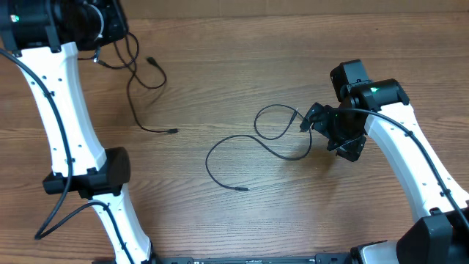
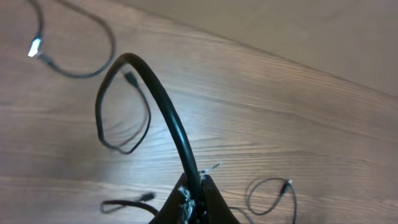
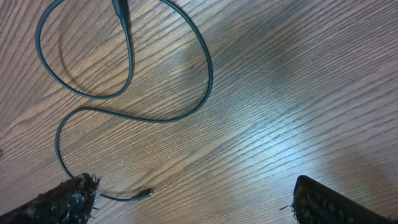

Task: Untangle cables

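The held cable's plug end (image 1: 173, 131) trails clear of the second cable (image 1: 208, 158), so the robot's left gripper should now pull it away until there is a wide gap, and then let go.
My left gripper (image 1: 110, 37) at the far left is shut on a thin black cable (image 1: 168, 130) that loops down onto the table. In the left wrist view the jaws (image 2: 196, 196) clamp this cable (image 2: 168, 112), which arcs up and curls back. A second black cable (image 1: 207, 163) lies loose in loops at the middle of the table. My right gripper (image 1: 326, 132) is open and empty just right of it. In the right wrist view the open fingers (image 3: 199, 205) sit above bare wood, with the cable loops (image 3: 205, 68) ahead and a small plug end (image 3: 146, 194) by the left finger.
The table is brown wood. A silver-tipped plug (image 2: 34, 46) lies at the upper left of the left wrist view. The second cable's loop (image 2: 273, 186) shows at that view's lower right. Thick arm cords run along both white arms.
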